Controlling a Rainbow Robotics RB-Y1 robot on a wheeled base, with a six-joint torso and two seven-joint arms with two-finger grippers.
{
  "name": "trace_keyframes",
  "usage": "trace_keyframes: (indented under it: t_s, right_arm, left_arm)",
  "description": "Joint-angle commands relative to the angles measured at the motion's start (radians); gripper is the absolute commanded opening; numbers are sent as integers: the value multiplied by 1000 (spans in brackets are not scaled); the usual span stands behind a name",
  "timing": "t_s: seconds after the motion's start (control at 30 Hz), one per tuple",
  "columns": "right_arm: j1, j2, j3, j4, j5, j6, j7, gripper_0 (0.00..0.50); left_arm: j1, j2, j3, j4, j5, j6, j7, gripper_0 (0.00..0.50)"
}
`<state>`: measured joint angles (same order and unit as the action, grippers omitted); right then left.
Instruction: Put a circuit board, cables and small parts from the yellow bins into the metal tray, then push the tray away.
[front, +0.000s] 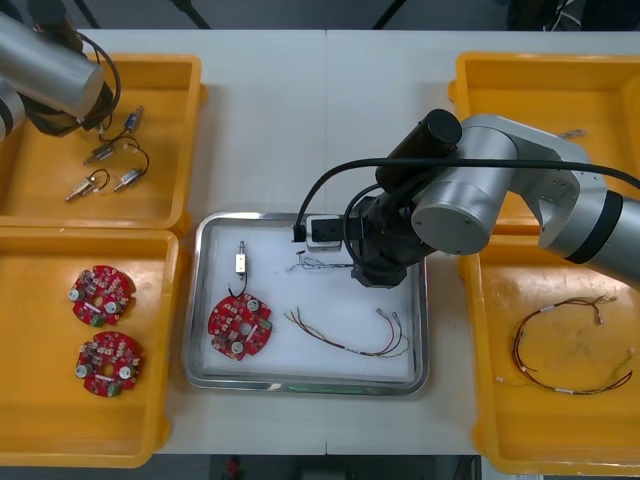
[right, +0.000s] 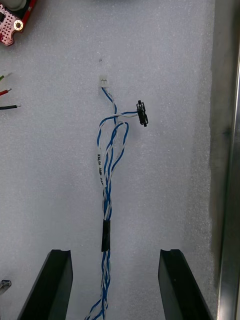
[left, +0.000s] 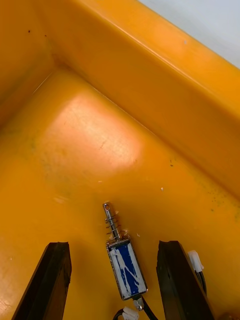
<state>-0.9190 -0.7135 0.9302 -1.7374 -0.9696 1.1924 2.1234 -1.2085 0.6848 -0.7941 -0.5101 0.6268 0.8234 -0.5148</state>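
Observation:
The small metal part (left: 126, 267) should bring its black wire along, still hooked, when I lift it, since the wire bends back up to the white plug (left: 195, 261).
The metal tray (front: 300, 385), white inside, holds a red circuit board (front: 239, 327), a small metal part (front: 242, 262), a red and yellow cable (front: 350, 338) and a twisted blue and white cable (right: 107, 190). My right gripper (right: 115, 285) hovers open over the tray's far right part, its fingers (right: 50, 285) standing either side of the blue and white cable, which lies flat on the tray floor. My left gripper (left: 115, 280) is open low inside the far left yellow bin (left: 100, 130). A blue-bodied small metal part (left: 125, 267) lies on the bin floor between its fingers.
The near left bin (front: 30, 400) holds two more circuit boards (front: 101, 295). Several small metal parts (front: 110, 165) lie in the far left bin. A red and yellow cable (front: 570, 345) lies in the near right bin. The tray's far wall (right: 227, 150) runs close beside my right gripper.

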Motion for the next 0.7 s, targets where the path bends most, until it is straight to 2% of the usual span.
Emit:
trace_keyframes:
  t_s: [0.03,0.13,0.27,0.47,0.6,0.7]
  right_arm:
    - [-40,16,-21,-14,-17,-7,-13,500]
    - [-40,16,-71,-31,-24,49,-23,500]
    - [-40,22,-191,-67,-40,202,-53,500]
    - [-40,20,-370,-73,-92,392,-184,500]
    - [-40,9,-496,-73,-90,523,-313,500]
    - [-40,-7,-559,-73,-89,595,-401,500]
  left_arm:
    - [-26,-10,3,5,-13,-12,-51,500]
    - [-22,-13,3,7,-12,-12,-53,500]
    - [-16,-13,3,8,4,-12,-53,500]
    - [6,-13,3,7,17,-27,-53,500]
    - [21,-13,3,8,60,-55,-54,500]
    - [29,-13,3,7,63,-56,-54,500]
